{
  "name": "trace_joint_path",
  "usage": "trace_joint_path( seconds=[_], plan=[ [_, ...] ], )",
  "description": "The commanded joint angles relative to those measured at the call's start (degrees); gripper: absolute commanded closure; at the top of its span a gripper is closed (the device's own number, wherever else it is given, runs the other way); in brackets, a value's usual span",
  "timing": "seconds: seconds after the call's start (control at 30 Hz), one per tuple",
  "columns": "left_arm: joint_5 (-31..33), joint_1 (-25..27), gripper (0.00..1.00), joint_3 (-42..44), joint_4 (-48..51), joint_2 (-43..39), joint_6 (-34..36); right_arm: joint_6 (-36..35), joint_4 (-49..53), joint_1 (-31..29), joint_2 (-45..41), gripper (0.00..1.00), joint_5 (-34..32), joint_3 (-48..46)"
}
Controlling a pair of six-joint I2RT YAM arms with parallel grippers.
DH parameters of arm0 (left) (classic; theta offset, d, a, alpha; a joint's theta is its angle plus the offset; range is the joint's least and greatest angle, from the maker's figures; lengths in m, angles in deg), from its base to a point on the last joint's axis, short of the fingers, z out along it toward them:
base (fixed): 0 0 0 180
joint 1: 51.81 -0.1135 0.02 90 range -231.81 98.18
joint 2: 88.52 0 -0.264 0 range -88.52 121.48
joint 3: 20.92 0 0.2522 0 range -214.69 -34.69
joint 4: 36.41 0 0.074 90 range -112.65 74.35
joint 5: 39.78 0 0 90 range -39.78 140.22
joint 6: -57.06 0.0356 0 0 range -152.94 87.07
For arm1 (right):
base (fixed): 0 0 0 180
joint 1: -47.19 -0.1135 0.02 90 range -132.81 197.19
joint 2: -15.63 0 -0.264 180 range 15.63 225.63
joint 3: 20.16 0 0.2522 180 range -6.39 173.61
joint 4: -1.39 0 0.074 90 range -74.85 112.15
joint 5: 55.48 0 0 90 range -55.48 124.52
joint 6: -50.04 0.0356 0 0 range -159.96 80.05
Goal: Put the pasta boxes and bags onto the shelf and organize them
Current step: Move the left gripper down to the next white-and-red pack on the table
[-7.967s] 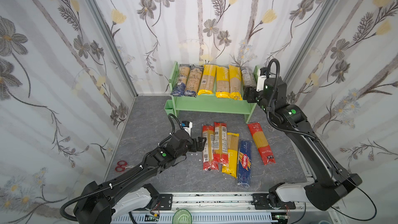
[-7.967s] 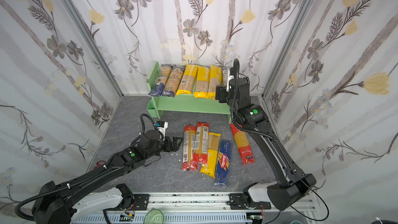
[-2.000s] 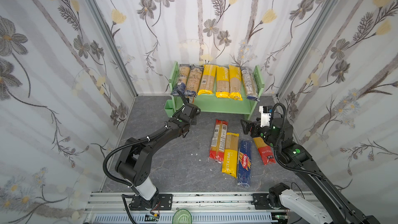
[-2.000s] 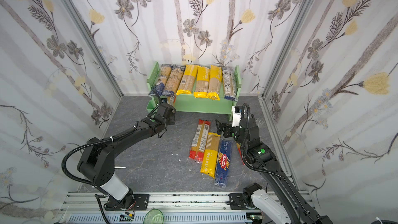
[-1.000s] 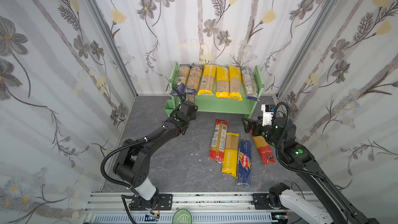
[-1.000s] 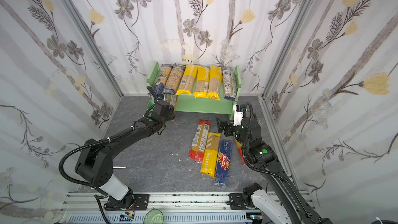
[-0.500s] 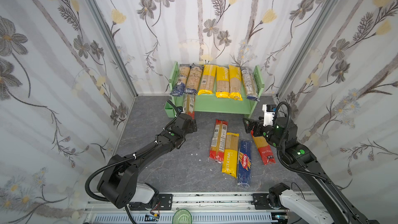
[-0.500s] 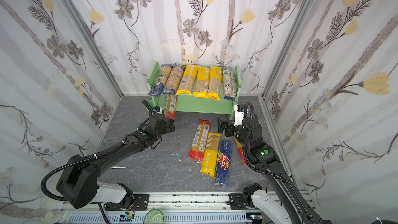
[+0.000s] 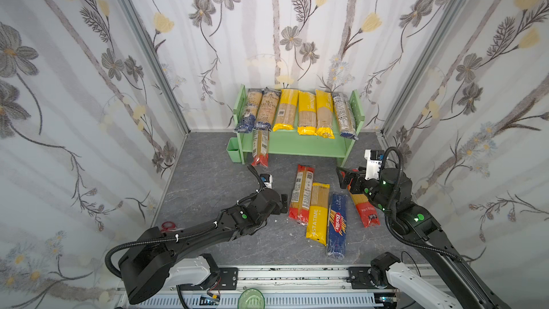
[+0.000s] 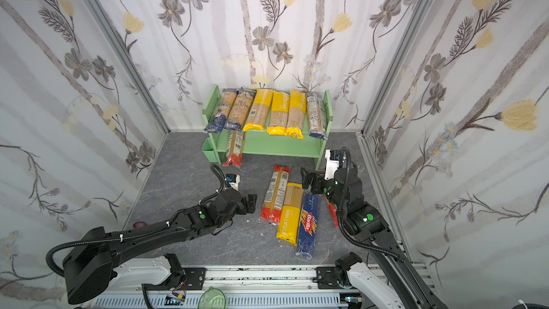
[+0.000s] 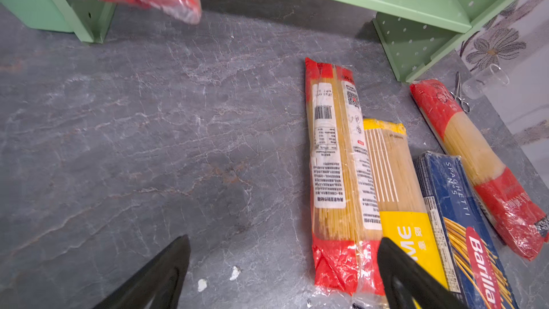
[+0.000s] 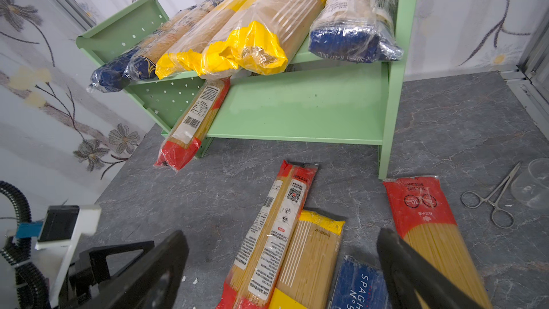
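Note:
The red-ended bag point(image 9: 301, 194) beside the yellow bag is full of long straight strands point(image 11: 335, 223), so it will stay straight when the robot picks it up by one end.
The mint-green shelf point(image 9: 306, 147) stands at the back wall, its top tier filled with several pasta bags with yellow and dark-blue ends point(image 9: 306, 111). One red-ended bag point(image 9: 260, 147) lies on the lower tier at the left, its end sticking out over the floor point(image 12: 190, 126). On the floor lie a red-ended bag point(image 9: 301, 191), a yellow bag point(image 9: 318, 212), the dark-blue Barilla box point(image 9: 337, 224) and another red-ended bag point(image 9: 364, 206). My left gripper point(image 9: 282, 202) point(image 11: 283, 240) is open and empty beside the floor bags. My right gripper point(image 9: 347, 178) point(image 12: 280, 233) is open and empty above them.
A small green cup point(image 9: 232, 147) hangs on the shelf's left side. Metal forceps point(image 12: 490, 200) and a clear glass cup point(image 12: 531, 182) lie right of the shelf. Red scissors point(image 9: 167, 225) lie by the left wall. White crumbs point(image 11: 234, 273) dot the floor.
My left gripper opened, left the red-ended bag on the lower tier and drew back toward the front, beside the floor bags. The right arm has hardly moved since it came down from the shelf to the floor bags.

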Motion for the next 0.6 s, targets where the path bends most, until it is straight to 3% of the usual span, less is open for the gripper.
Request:
trace_joint_path(
  seconds=[0.0,0.2,0.57],
  plan=[
    [2.76,3.05,0.00,2.81,-6.61,0.11,-5.17,2.05,0.80,-1.29,-0.89,0.00,-2.00,-0.75],
    [3.45,7.57,0.00,2.39,-9.79,5.68,-5.46,4.12,2.16,-3.62,-3.80,0.00,-3.64,-2.14],
    [0.01,9.61,0.00,-4.28,-12.36,20.63,-2.01,4.50,5.52,-4.39,-7.38,0.00,-5.67,-2.76]
  ],
)
